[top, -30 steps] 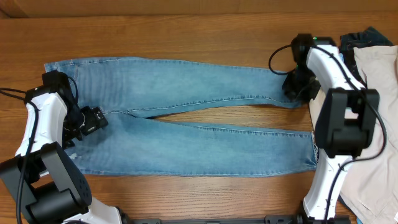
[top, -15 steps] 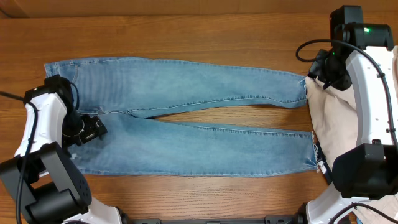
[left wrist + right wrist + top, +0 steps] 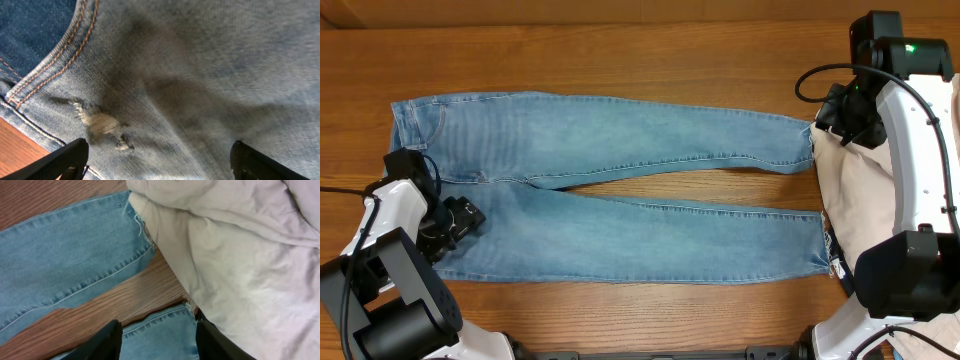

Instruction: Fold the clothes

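The left gripper is above flat denim (image 3: pixel 107 126) next to the frayed patch, so it should move back and grab the waist's near corner before it folds the near leg.
A pair of light blue jeans (image 3: pixel 620 190) lies flat on the wooden table, waist at the left, both legs stretched to the right. My left gripper (image 3: pixel 455 220) hovers low over the waist end of the near leg, open and empty; its view shows denim with a frayed patch (image 3: pixel 102 125) and a pocket seam between the fingers (image 3: pixel 160 162). My right gripper (image 3: pixel 835 110) is up at the far right by the far leg's hem, open and empty (image 3: pixel 157 340). Its view shows both hems (image 3: pixel 135 225) beside beige cloth.
A pile of beige clothes (image 3: pixel 920 200) lies at the right edge, touching the leg hems, and it also shows in the right wrist view (image 3: pixel 250 255). A dark blue garment (image 3: pixel 910 60) peeks out under it by the near leg's hem. Bare wood (image 3: pixel 620 50) lies behind the jeans.
My right arm has lifted off the far leg's hem and swung right and back. My left gripper has slid toward me along the waist end.
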